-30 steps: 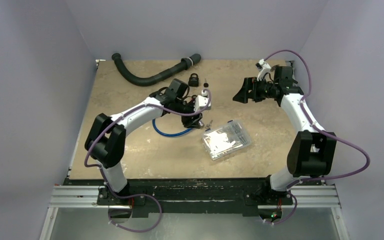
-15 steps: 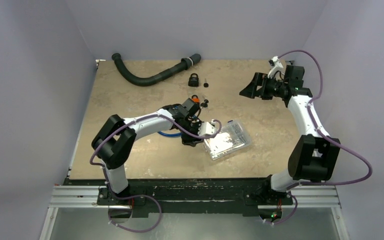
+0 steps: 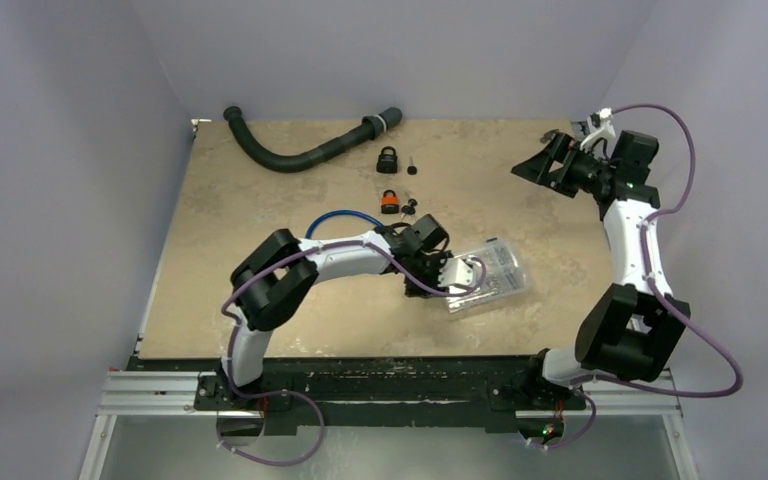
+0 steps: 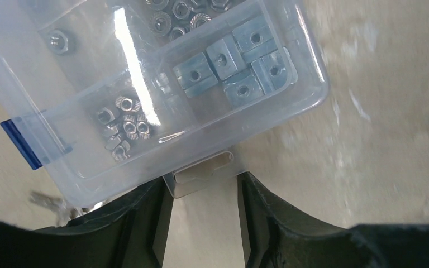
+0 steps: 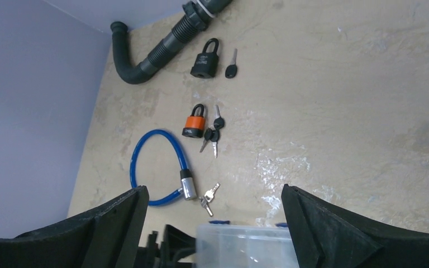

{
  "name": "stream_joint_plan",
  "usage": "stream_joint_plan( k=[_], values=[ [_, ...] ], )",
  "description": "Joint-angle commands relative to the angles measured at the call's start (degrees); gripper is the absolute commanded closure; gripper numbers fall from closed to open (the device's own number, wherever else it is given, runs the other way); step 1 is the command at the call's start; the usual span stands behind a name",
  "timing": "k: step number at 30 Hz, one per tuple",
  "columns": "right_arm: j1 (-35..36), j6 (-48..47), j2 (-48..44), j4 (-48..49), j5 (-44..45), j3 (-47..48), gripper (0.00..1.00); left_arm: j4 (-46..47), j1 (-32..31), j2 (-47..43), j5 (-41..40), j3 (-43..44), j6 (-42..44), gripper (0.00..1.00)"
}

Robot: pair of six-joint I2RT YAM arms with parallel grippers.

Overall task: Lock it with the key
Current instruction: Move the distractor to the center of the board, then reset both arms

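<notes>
The clear parts box [image 3: 495, 275] is crowding the silver keys. Next, my left gripper pushes the box toward the table's side edge and moves away before my right gripper comes in.
A black padlock [image 5: 205, 58] lies at the back with a black-headed key [image 5: 230, 70] beside it. In front of it lies an orange padlock [image 5: 194, 123] next to a bunch of keys [image 5: 212, 134]. A blue cable lock [image 5: 156, 167] rests nearer, with silver keys [image 5: 209, 195] at its metal barrel. My left gripper [image 4: 204, 187] is low on the table, jaws partly open astride the latch tab of a clear parts box [image 4: 162, 84], fingertips against its edge. My right gripper [image 5: 212, 192] hangs wide open and empty, high at the back right [image 3: 538, 165].
A black corrugated hose [image 3: 300, 155] curves along the back of the table. The clear parts box [image 3: 490, 275] holds nuts and metal blocks and sits right of centre. My left arm [image 3: 340, 255] stretches across the middle, over the front part of the cable lock [image 3: 345, 217].
My left gripper swung from the locks toward the front right and met the clear box, which slid right. The cable lock is still partly covered by my left arm. My right arm pulled back to the right.
</notes>
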Motion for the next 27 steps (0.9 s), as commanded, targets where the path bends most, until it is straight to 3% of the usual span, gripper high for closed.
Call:
stream_joint_plan(
  k=[1,5,10,14,18,22,27],
  values=[
    [-1.3,1.6,-4.6,2.6,-2.8,1.6,0.01,9.7,-4.1,5.8,-0.1,9.6,-3.5,0.51],
    [-3.1,1.6,-5.4,2.1,-3.3,2.4,0.01,15.8,-6.3,10.8,-1.4,16.8,-6.1,0.46],
    [-4.7,1.1,-5.3,1.4,-3.9,3.5,0.01,24.9,-7.0,14.8,3.2,22.3,-13.3,0.35],
    [-5.0,0.7,-4.9,1.4,-4.2,4.2,0.01,25.1,-6.9,15.9,5.7,26.1,-15.9,0.31],
    [-4.8,-1.0,-4.4,1.1,-2.8,4.1,0.01,21.9,-5.4,11.6,7.7,22.5,-15.8,0.26],
    [-3.5,1.2,-3.9,4.4,-3.0,2.8,0.01,17.0,-1.4,5.0,11.1,16.9,-18.4,0.14],
    [1.3,1.8,-2.7,6.5,-0.6,3.5,0.01,17.0,10.2,-5.4,17.1,9.8,-29.9,0.01]
  ],
)
